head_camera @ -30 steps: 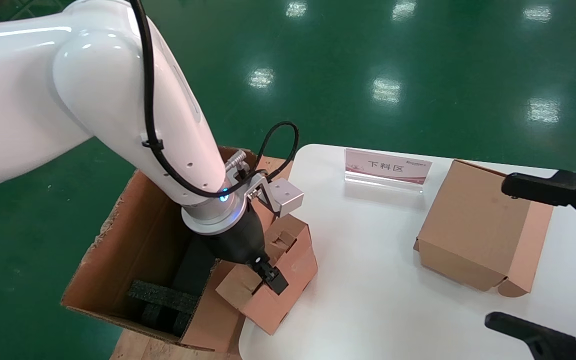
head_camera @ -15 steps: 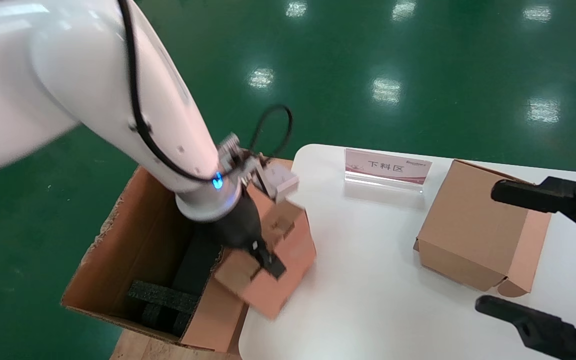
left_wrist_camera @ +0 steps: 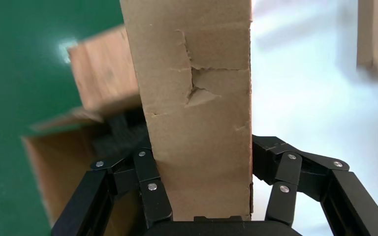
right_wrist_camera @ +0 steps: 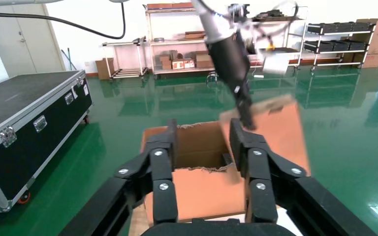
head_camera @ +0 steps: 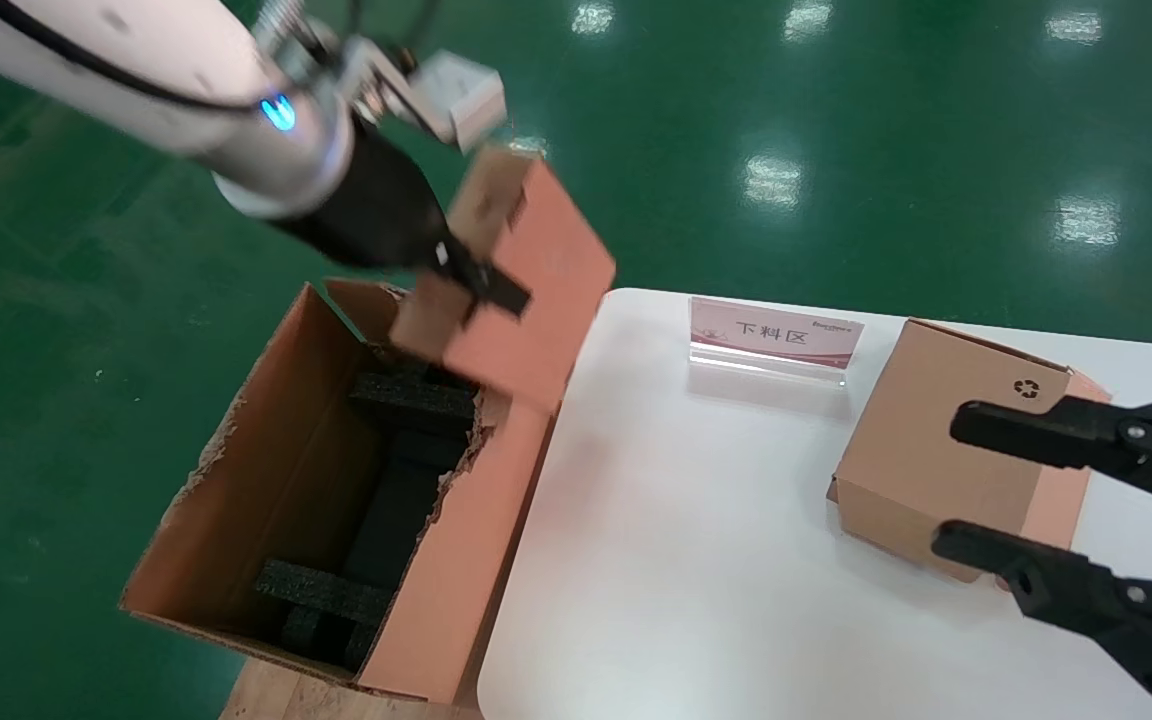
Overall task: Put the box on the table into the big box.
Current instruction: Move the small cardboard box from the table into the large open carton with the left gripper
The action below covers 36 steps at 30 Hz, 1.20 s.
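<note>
My left gripper is holding the box tilted over the big box's torn edge point(head_camera: 485, 420) beside the table, so it should carry the box to the big box's opposite side point(head_camera: 250, 446) before it lowers the box inside.
The box point(head_camera: 541, 265), small, oblong and plain brown, hangs tilted in the air over the far corner of the big box point(head_camera: 276, 470), with my left gripper point(head_camera: 476, 285) shut on it. In the left wrist view the box point(left_wrist_camera: 202, 98) fills the space between the fingers point(left_wrist_camera: 150, 172), and the big box point(left_wrist_camera: 54, 157) lies below. The big box stands on a wooden surface against the white table point(head_camera: 716, 580), its top edges torn and black foam blocks point(head_camera: 321, 590) inside. My right gripper point(head_camera: 946, 482) is open above the table's right side.
A wider brown box with a recycling symbol point(head_camera: 921, 400) sits on the table's right side, under my right gripper's fingers. A pink sign point(head_camera: 774, 335) stands at the table's far edge. Shiny green floor surrounds the table and the big box.
My left arm has lifted the box off the table's left edge and carried it up and away over the big box. My right gripper has begun to close above the recycling-symbol box.
</note>
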Available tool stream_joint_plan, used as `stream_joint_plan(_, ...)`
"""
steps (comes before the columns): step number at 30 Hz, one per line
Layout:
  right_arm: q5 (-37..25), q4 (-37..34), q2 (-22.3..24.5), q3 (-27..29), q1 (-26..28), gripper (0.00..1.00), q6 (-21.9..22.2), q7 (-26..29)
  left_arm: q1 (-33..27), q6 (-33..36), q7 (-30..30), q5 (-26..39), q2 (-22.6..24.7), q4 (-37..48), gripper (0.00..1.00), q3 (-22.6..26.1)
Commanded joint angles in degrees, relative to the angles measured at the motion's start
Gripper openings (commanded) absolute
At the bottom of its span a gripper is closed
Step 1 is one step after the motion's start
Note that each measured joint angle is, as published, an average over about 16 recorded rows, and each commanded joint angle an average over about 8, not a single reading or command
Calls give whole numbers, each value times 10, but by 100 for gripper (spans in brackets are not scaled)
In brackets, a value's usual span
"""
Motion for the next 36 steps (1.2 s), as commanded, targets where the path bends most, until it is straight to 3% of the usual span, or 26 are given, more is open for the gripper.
stream_joint_plan(1, 0, 0, 0, 0, 0, 100, 0, 0, -10, -1, 6, 11, -11, 0, 0, -20)
stream_joint_plan(8, 0, 0, 0, 0, 0, 100, 0, 0, -50, 13, 14, 50, -37, -5, 0, -77)
stream_joint_plan(14, 0, 0, 0, 0, 0, 100, 0, 0, -82, 24, 11, 77, -42, -8, 0, -66)
stream_joint_plan(26, 0, 0, 0, 0, 0, 100, 0, 0, -109, 90, 3, 74, -33, -9, 0, 31)
stream_joint_plan(36, 0, 0, 0, 0, 0, 100, 0, 0, -107, 119, -28, 13, -53, -2, 0, 144)
